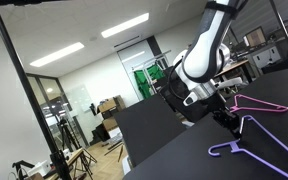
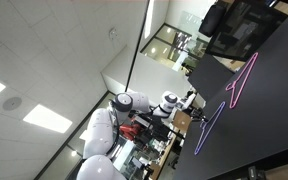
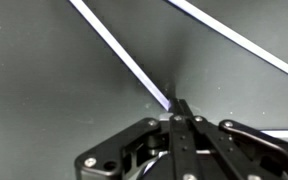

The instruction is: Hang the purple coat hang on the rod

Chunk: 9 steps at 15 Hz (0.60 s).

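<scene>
My closed fingers are by the bar at the purple coat hang's corner [image 3: 167, 106], so next I open, straddle the slanted bar [image 3: 144, 78] toward its hook and close before lifting.
The lavender hanger [image 1: 256, 146] lies flat on the black table [image 1: 184, 150]; it also shows in an exterior view [image 2: 210, 128]. My gripper [image 1: 228, 123] is down at the hanger's near end. In the wrist view the fingers [image 3: 179, 108] are shut just over the hanger [image 3: 124, 55], with one thin lavender bar running away up-left; a second bar [image 3: 244, 40] crosses the upper right. The rack's black upright pole [image 1: 29, 90] stands far to the left, and a thin black rod [image 1: 74, 3] runs along the top edge of that view.
A thinner pink hanger [image 1: 261, 103] lies on the table just beyond the lavender one, also seen in an exterior view [image 2: 242, 80]. Desks, chairs and tripods [image 1: 69, 155] fill the room behind. The table edge [image 1: 149, 150] drops off towards the rack.
</scene>
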Available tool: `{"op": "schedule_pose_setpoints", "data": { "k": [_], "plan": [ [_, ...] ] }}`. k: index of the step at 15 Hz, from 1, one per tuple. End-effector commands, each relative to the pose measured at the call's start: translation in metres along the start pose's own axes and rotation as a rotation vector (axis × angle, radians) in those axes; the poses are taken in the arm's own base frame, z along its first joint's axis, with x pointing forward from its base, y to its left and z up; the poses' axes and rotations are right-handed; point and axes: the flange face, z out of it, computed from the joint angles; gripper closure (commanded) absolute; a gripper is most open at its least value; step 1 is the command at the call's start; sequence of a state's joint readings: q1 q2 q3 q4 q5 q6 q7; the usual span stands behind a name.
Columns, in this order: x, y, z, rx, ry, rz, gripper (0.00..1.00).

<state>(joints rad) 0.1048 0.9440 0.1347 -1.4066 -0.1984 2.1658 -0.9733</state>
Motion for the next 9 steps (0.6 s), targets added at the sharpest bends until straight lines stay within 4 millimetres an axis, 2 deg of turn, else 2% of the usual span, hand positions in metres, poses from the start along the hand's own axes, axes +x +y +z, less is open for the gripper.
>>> {"op": "schedule_pose_setpoints", "data": {
  "k": [1,4,9],
  "plan": [
    [0.0,0.006,-0.007,-0.004,0.003,0.019,0.67],
    [-0.004,0.009,-0.006,-0.029,0.033,-0.055,0.47],
    [-0.019,0.019,-0.001,-0.027,0.035,-0.282,0.13]
  ]
}}
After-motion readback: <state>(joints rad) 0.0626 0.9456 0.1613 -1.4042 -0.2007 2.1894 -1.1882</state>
